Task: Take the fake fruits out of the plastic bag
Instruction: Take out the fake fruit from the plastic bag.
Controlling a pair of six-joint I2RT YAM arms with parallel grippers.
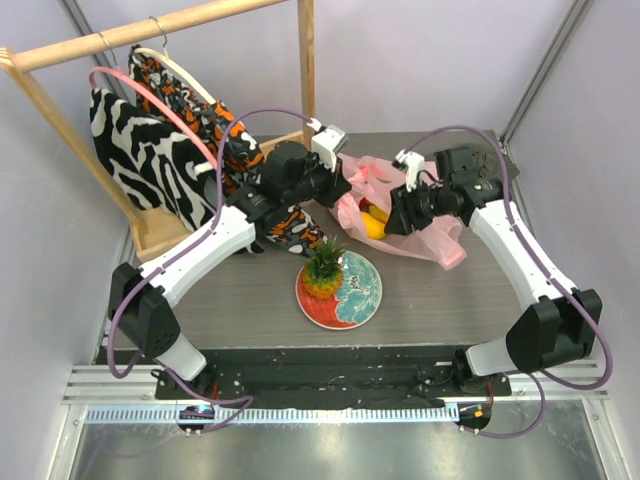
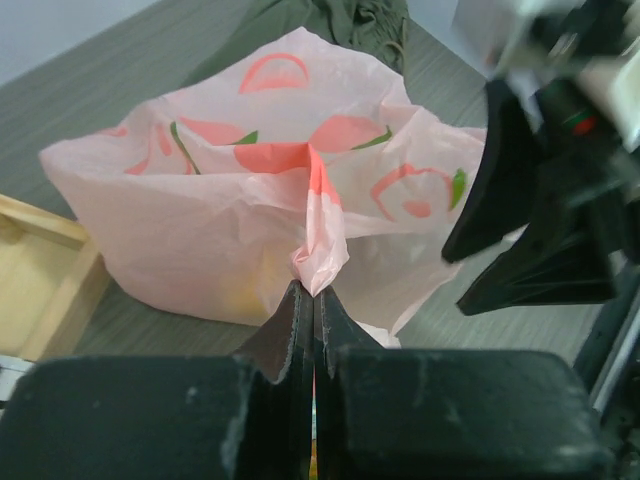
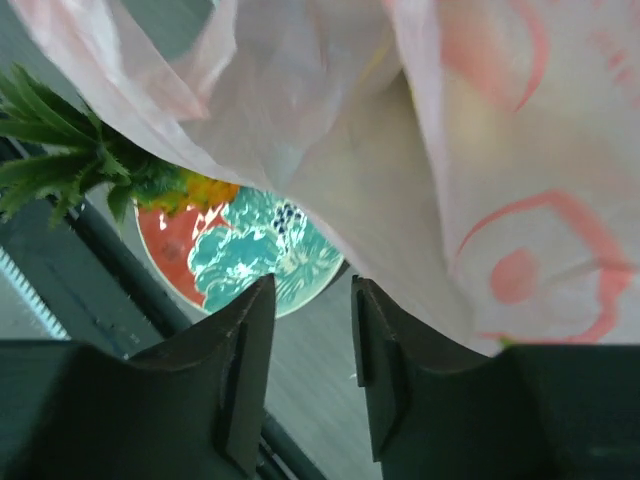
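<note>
I should reach over the bag's near edge (image 3: 312,212) with my right gripper while my left gripper keeps its pinch, because that edge hangs between my right gripper and the mango (image 1: 373,226).
The pink plastic bag (image 1: 372,188) printed with peaches lies at the table's middle back. A yellow mango and an orange piece (image 1: 374,226) show through its open mouth. My left gripper (image 1: 338,184) is shut on a pinch of the bag's edge (image 2: 318,262); the left wrist view shows the gripper (image 2: 312,290) and the bag (image 2: 230,210) bulging beyond it. My right gripper (image 1: 394,214) is open at the bag's mouth. In the right wrist view it (image 3: 311,285) holds nothing, with bag film (image 3: 480,150) hanging just above it. The pineapple (image 1: 324,271) stands on the red-and-teal plate (image 1: 358,298).
A wooden clothes rack (image 1: 150,30) with hanging patterned garments (image 1: 150,160) stands at the back left; its base (image 2: 40,270) is beside the bag. Olive-green cloth (image 2: 330,20) lies behind the bag. The plate (image 3: 240,250) and pineapple crown (image 3: 70,160) lie below my right gripper.
</note>
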